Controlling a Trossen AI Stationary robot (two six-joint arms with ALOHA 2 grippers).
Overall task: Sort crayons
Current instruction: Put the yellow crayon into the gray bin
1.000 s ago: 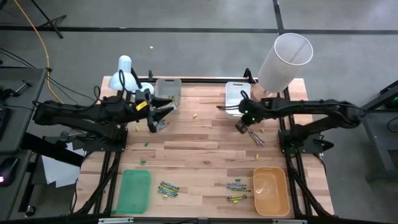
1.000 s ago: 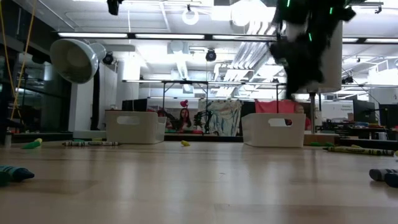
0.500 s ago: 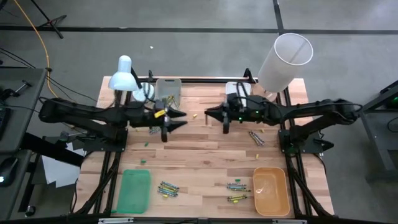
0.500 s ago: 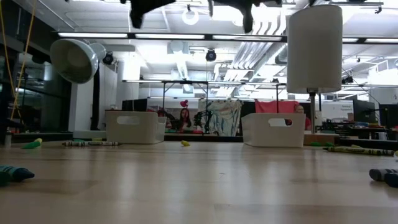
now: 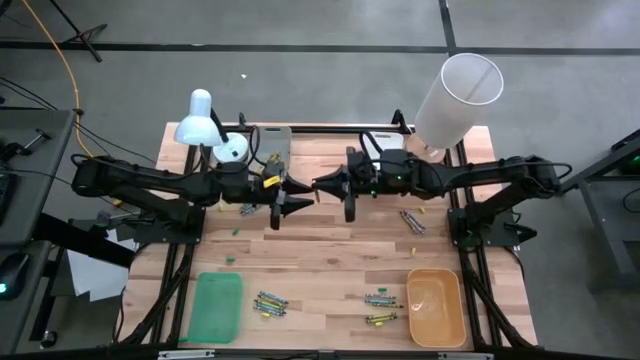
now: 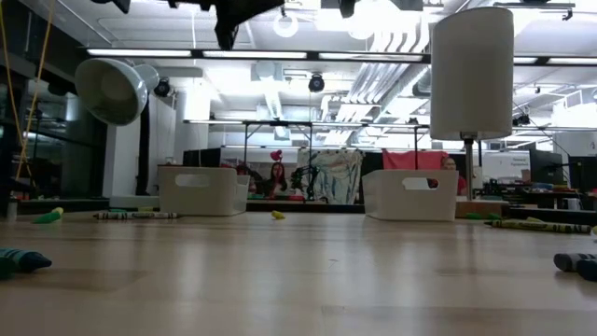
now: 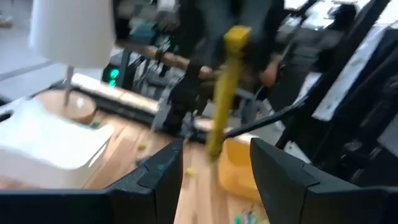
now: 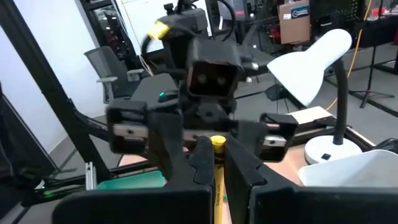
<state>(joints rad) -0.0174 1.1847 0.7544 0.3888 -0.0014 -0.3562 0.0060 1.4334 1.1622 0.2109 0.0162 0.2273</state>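
Observation:
I should take the yellow crayon's lower end [image 7: 215, 144] with my left gripper and carry the crayon over, because the white bin by the desk lamp is far from my right gripper.
My right gripper [image 8: 217, 180] is shut on a yellow crayon [image 7: 224, 93] high over the middle of the table. My left gripper [image 7: 214, 180] faces it, open. Its two fingers stand level on either side of the crayon's line, a little short of it. In the high view the two grippers meet nose to nose, left [image 5: 292, 195] and right [image 5: 325, 185]. More crayons lie in small heaps on the wood: one [image 5: 270, 302] beside the green tray [image 5: 216, 307], two [image 5: 380, 298] [image 5: 380, 319] beside the orange tray [image 5: 436, 305], one [image 5: 411, 220] at the right. My right gripper pinches the yellow crayon's shaft [image 8: 217, 167] between its two fingers. The fingers lie level, pointing toward the table's left, across the crayon. The crayon stands nearly upright, lifted clear of the table, with its upper end [image 8: 217, 142] above the fingers.
Two white bins [image 5: 270, 142] [image 5: 385, 150] stand at the far edge. A white desk lamp [image 5: 200, 115] is at the far left and a tall white cylinder [image 5: 455, 95] at the far right. Small yellow and green specks [image 5: 236, 232] dot the wood.
My right gripper has risen from the crayon heap at the right and gone toward the table's middle. It has tipped from pointing down to level and stayed shut. My left gripper has moved toward the middle, still open, until the two face each other.

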